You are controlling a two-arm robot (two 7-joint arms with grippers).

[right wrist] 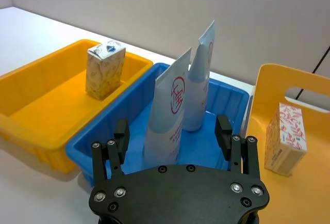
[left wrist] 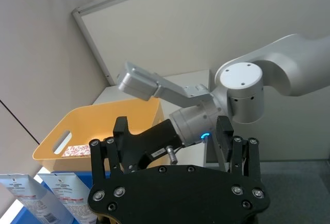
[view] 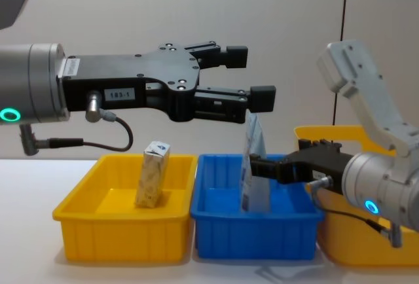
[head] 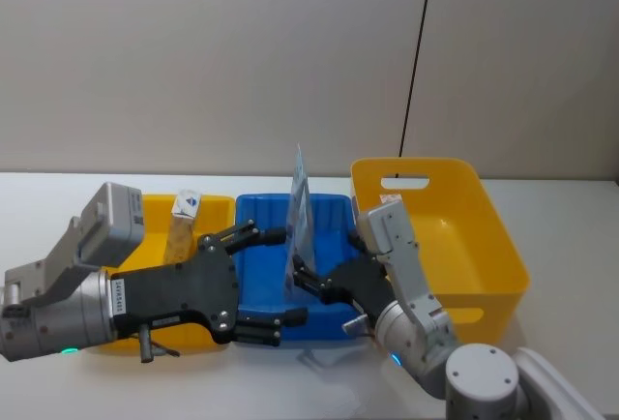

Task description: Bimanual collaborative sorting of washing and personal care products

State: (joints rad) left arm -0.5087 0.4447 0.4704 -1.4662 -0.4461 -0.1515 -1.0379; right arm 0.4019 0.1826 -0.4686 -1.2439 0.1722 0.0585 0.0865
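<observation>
The nearer pale-blue pouch (head: 292, 246) should come away alone when I lift it and leave the farther one standing, because its foot (head: 292, 290) sits farther forward.
Two tall pale-blue pouches (right wrist: 172, 105) stand upright in the blue bin (right wrist: 229, 100), and they partly overlap as seen (head: 299, 207) from the head. My right gripper (right wrist: 172, 133) is open at the bin's near side, low, with the nearer pouch (view: 254, 137) just ahead between its fingers. My left gripper (view: 252, 74) hangs open and empty high above the blue bin (view: 255, 235). A cream carton with a blue top mark (right wrist: 104, 69) stands in the left yellow bin (right wrist: 36, 105). A white box with red leaf print (right wrist: 286, 139) sits inside the tall yellow bin (right wrist: 273, 79).
The three bins stand side by side on a white table (head: 58, 197), the tall yellow bin (head: 484, 246) at the right. A grey wall runs close behind. My left arm (head: 58, 294) reaches across the left yellow bin (view: 118, 238).
</observation>
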